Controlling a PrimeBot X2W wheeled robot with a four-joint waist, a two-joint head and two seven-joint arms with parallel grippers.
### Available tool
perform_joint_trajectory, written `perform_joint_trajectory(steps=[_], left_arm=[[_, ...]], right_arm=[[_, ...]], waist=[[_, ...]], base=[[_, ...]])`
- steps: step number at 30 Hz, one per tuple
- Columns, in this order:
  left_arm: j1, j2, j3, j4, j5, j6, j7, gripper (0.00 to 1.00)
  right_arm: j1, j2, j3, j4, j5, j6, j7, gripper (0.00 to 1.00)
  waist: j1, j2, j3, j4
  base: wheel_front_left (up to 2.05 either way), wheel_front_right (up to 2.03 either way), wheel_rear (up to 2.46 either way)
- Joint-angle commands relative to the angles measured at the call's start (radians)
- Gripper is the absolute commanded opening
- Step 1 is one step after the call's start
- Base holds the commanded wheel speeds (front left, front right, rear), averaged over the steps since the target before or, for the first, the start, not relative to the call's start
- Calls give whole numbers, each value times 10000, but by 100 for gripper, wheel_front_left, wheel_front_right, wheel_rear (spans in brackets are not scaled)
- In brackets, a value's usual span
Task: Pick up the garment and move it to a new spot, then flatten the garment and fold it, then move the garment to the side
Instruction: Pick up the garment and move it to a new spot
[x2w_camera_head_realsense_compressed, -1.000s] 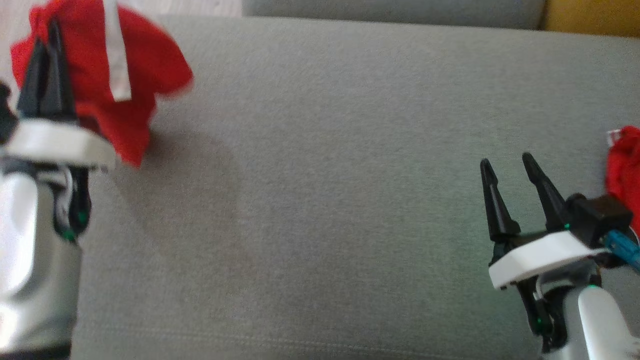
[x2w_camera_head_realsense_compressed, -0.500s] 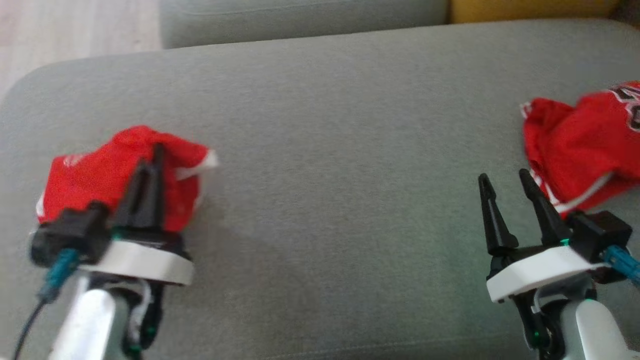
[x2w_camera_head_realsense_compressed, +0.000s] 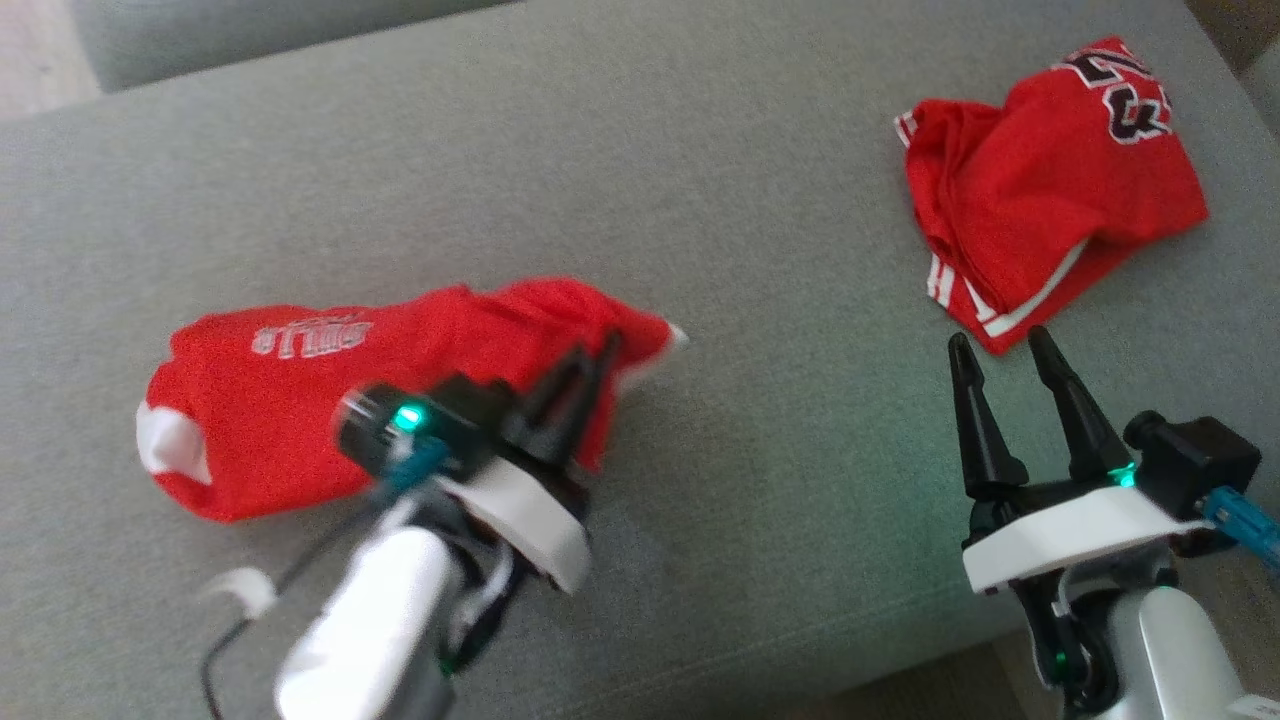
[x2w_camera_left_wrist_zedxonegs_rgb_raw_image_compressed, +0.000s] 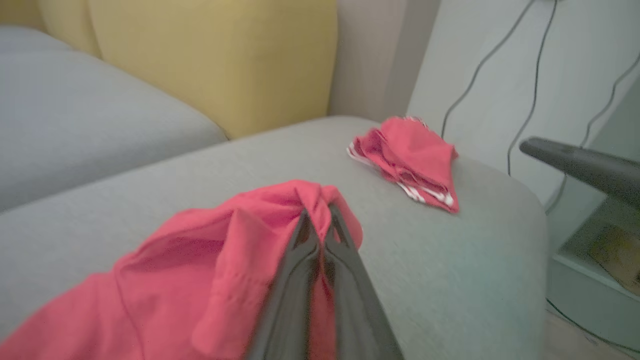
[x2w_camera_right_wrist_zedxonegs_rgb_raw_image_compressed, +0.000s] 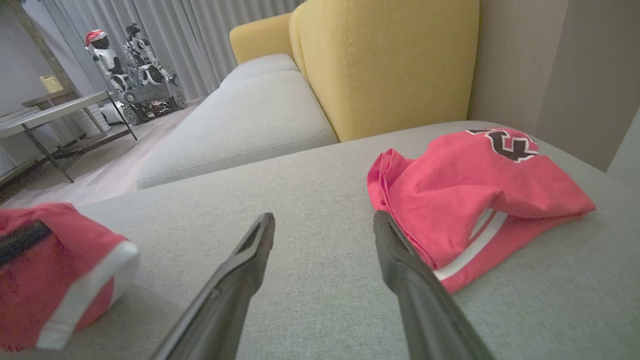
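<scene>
The crumpled red garment's sleeve (x2w_camera_head_realsense_compressed: 576, 314) will straighten to the right when the robot pulls, and the lettered part will spread wider, because the cloth is only loosely bunched into a narrow bundle.
A crumpled red garment (x2w_camera_head_realsense_compressed: 330, 390) with white lettering and a white trim lies on the grey sofa seat (x2w_camera_head_realsense_compressed: 640, 180) at the left. My left gripper (x2w_camera_head_realsense_compressed: 592, 358) is shut on a bunched fold at its right end; the left wrist view shows the red cloth (x2w_camera_left_wrist_zedxonegs_rgb_raw_image_compressed: 210, 250) pinched between the dark fingers (x2w_camera_left_wrist_zedxonegs_rgb_raw_image_compressed: 305, 235). My right gripper (x2w_camera_head_realsense_compressed: 1000, 345) stands open over bare cushion at the lower right, nothing between its fingers (x2w_camera_right_wrist_zedxonegs_rgb_raw_image_compressed: 255, 245). The garment's white-trimmed end (x2w_camera_right_wrist_zedxonegs_rgb_raw_image_compressed: 55, 270) sits at the left of the right wrist view.
A second red garment (x2w_camera_head_realsense_compressed: 1040, 190) with black and white print and white stripes lies bunched at the far right of the seat, just beyond my right gripper (x2w_camera_right_wrist_zedxonegs_rgb_raw_image_compressed: 470, 195). A yellow backrest (x2w_camera_right_wrist_zedxonegs_rgb_raw_image_compressed: 385, 60) rises behind. The seat's front edge (x2w_camera_head_realsense_compressed: 900, 650) runs near the bottom.
The head camera has swung right and down. My left gripper came down from high at the left and pulled the red garment rightward, so it now lies stretched on the seat.
</scene>
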Motion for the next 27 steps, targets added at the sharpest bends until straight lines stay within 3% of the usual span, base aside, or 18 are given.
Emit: perform_joint_trajectory(steps=[1,4,5,6,13,19,27], left_arm=[[-457,-38,125,-126,68,-72,28,0],[-579,-248,-457,738,-19,-217,106,2],[-628,-290,-588,988,-45,-244,85,37],[-688,-326,-682,1194,-61,-262,30,97],[-905,-411,-755,1395,-71,-201,-938,100],[-569,-158,333,474,-185,671,-1256,100],[241,700,2317,-423,-457,1693,-1293,100]], right_arm=[[-383,-32,261,-262,77,-7,-126,100],[-435,-32,279,-119,132,-7,-230,100],[-451,-32,290,-72,141,-7,-255,100],[-471,-32,311,-35,133,-7,-269,100],[-518,-32,361,135,-89,-7,-296,100],[-365,-32,279,94,-267,-7,-117,100],[-130,-32,92,-115,-494,-7,244,100]], waist=[[0,0,256,-230],[0,0,330,-259],[0,0,333,-248],[0,0,335,-224],[0,0,2,274],[0,0,-483,954],[0,0,-970,1909]], base=[[0,0,0],[0,0,0],[0,0,0],[0,0,0],[0,0,0],[0,0,0],[0,0,0]])
